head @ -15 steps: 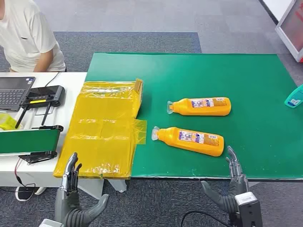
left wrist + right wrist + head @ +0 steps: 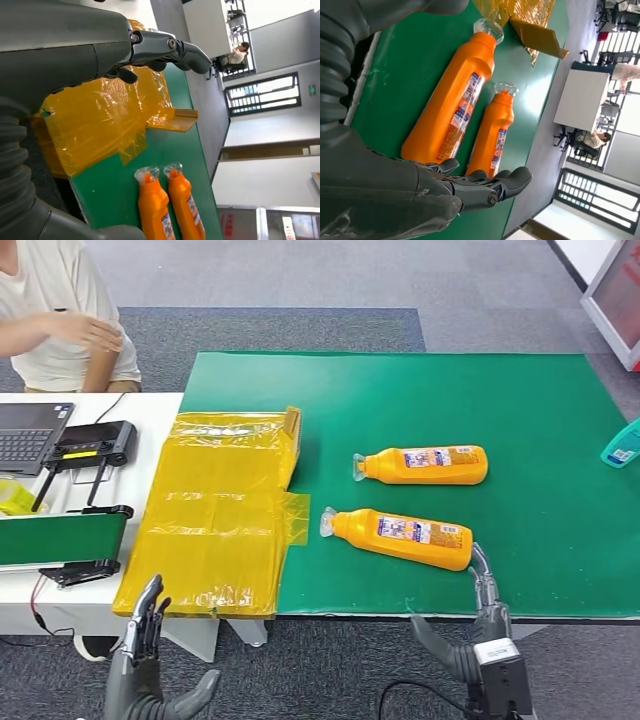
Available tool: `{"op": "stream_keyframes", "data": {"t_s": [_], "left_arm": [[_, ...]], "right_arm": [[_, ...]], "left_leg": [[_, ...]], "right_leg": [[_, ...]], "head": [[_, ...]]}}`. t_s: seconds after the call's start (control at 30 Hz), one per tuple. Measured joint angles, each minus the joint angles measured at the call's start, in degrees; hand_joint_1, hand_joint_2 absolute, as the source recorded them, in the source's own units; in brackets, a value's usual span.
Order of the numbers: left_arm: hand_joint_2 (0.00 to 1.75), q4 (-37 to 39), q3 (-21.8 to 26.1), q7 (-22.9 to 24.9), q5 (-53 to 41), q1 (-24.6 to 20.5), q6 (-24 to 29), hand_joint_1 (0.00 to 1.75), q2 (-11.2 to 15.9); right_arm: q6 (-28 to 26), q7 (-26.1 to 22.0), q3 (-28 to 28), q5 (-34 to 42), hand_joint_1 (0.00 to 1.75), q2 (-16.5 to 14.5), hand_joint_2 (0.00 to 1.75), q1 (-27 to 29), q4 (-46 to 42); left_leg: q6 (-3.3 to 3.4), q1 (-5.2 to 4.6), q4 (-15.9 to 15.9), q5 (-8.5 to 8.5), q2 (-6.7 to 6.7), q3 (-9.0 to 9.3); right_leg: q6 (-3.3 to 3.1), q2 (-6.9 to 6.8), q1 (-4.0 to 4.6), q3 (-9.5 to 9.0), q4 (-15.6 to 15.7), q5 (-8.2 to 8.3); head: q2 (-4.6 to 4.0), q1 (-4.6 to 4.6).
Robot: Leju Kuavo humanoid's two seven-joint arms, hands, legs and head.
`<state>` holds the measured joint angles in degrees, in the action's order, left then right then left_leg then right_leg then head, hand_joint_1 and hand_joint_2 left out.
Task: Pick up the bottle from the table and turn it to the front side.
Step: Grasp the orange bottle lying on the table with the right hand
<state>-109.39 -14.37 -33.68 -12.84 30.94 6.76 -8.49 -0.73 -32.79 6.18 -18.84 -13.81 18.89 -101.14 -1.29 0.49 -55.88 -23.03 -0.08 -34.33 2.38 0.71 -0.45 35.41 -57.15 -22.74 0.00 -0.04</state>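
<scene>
I see the near bottle's upward label crammed [image 2: 407, 539] with small print [image 2: 445, 536], so I should expect the front label hidden underneath when I turn the bottle.
Two orange bottles with clear caps lie flat on the green table [image 2: 453, 390], caps pointing left, labels up. The near bottle [image 2: 400, 537] [image 2: 450, 102] [image 2: 153, 207] lies close to the front edge; the far bottle [image 2: 423, 465] [image 2: 495, 130] [image 2: 185, 200] lies behind it. My right hand [image 2: 472, 635] [image 2: 433, 195] is open at the front edge, its fingertips just short of the near bottle's base, holding nothing. My left hand [image 2: 143, 665] [image 2: 94, 55] is open below the front edge, in front of the yellow plastic.
A yellow plastic sheet over a box [image 2: 219, 510] covers the table's left end. Left of it a white desk [image 2: 151, 410] carries a laptop [image 2: 30, 435], a black device [image 2: 94, 445] and a small green conveyor [image 2: 60, 537]. A person [image 2: 64, 325] sits behind it. A teal item [image 2: 623, 447] lies at the right edge.
My right hand has moved forward and left, nearer the near bottle's base. My left hand has dropped slightly. The person's arm has come up across the chest.
</scene>
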Motion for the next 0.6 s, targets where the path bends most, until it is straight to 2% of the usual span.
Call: {"op": "stream_keyframes", "data": {"t_s": [0.13, 0.3, 0.5, 0.6], "left_arm": [[1.75, -0.3, 3.8, -1.1, -1.0, 0.7, -5.4, 0.00, -1.6], [1.75, -0.4, 9.6, -2.8, -3.3, 0.9, -12.8, 0.00, -5.3], [1.75, -0.4, 14.3, -4.0, -5.3, 0.8, -17.6, 0.00, -9.2], [1.75, -0.4, 15.5, -4.2, -5.6, 0.6, -19.1, 0.00, -10.0]], "right_arm": [[-2.6, 0.9, -2.6, 0.4, 0.00, 0.0, 1.75, -0.6, 0.2], [-6.6, 2.0, -5.3, -0.7, 0.00, 0.3, 1.75, -0.9, 0.5], [-18.0, 7.5, -6.9, -17.2, 0.00, 3.1, 1.75, -2.0, 0.8], [-19.1, 10.6, -7.3, -21.4, 0.00, 5.5, 1.75, -3.4, 1.8]], "left_leg": [[0.01, 0.00, 0.0, 0.01, 0.00, 0.00], [0.02, -0.01, 0.0, 0.01, 0.00, 0.01], [0.03, -0.01, 0.0, -0.01, 0.00, 0.01], [0.04, -0.01, 0.0, -0.01, 0.00, 0.02]], "right_leg": [[0.01, -0.02, 0.00, -0.02, 0.0, -0.01], [0.01, -0.03, -0.01, -0.03, 0.0, 0.00], [0.01, -0.03, -0.01, -0.04, 0.0, 0.00], [0.02, -0.03, -0.02, -0.05, 0.0, 0.00]], "head": [[0.00, 0.00], [0.00, 0.00], [0.00, 0.01], [0.00, 0.01]]}}
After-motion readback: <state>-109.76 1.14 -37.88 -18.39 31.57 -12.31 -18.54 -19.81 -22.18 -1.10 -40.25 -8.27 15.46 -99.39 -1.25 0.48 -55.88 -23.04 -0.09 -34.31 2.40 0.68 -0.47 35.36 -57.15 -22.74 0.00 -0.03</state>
